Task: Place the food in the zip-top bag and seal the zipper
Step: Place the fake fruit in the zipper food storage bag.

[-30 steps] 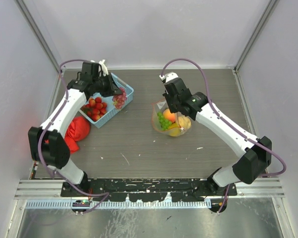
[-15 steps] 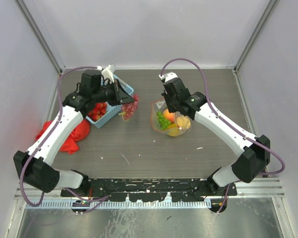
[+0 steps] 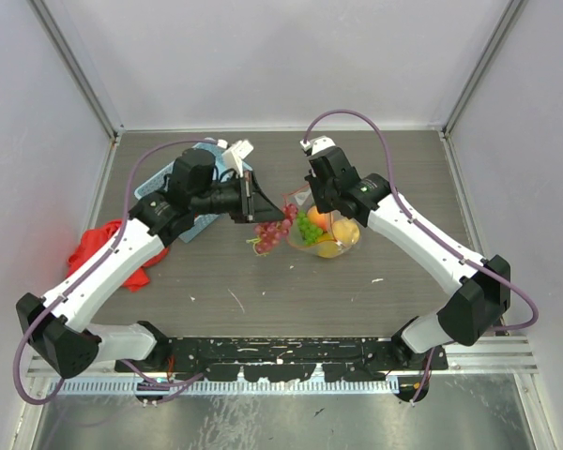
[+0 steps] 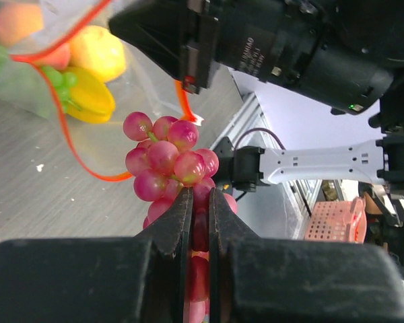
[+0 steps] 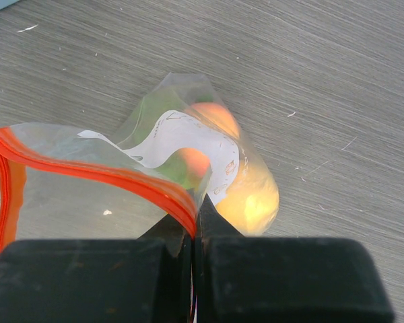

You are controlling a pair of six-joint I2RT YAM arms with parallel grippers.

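The bag's opening [image 3: 294, 202] is open toward the red grapes, so my left gripper keeps moving the red grapes in until they get to the green grapes [image 3: 309, 229], and then lets go.
The clear zip-top bag [image 3: 325, 232] lies mid-table with green grapes [image 3: 308, 228], a peach [image 3: 319, 217] and a lemon [image 3: 346, 232] inside. My right gripper [image 3: 311, 194] is shut on its mouth edge, pinching the red-orange zipper [image 5: 87, 173] and holding the mouth up; the white label [image 5: 188, 145] shows through the plastic. My left gripper [image 4: 200, 202] is shut on a bunch of red grapes [image 4: 165, 158]. The bunch [image 3: 270, 233] hangs just left of the bag's mouth, outside it.
A light-blue mesh basket [image 3: 151, 184] sits at the back left, mostly hidden under my left arm. A red cloth [image 3: 96, 251] lies at the left edge. Grey walls close in the table on three sides.
My left arm swung right from the basket, carrying the red grapes across to the bag's mouth. The right gripper kept its hold on the bag's edge.
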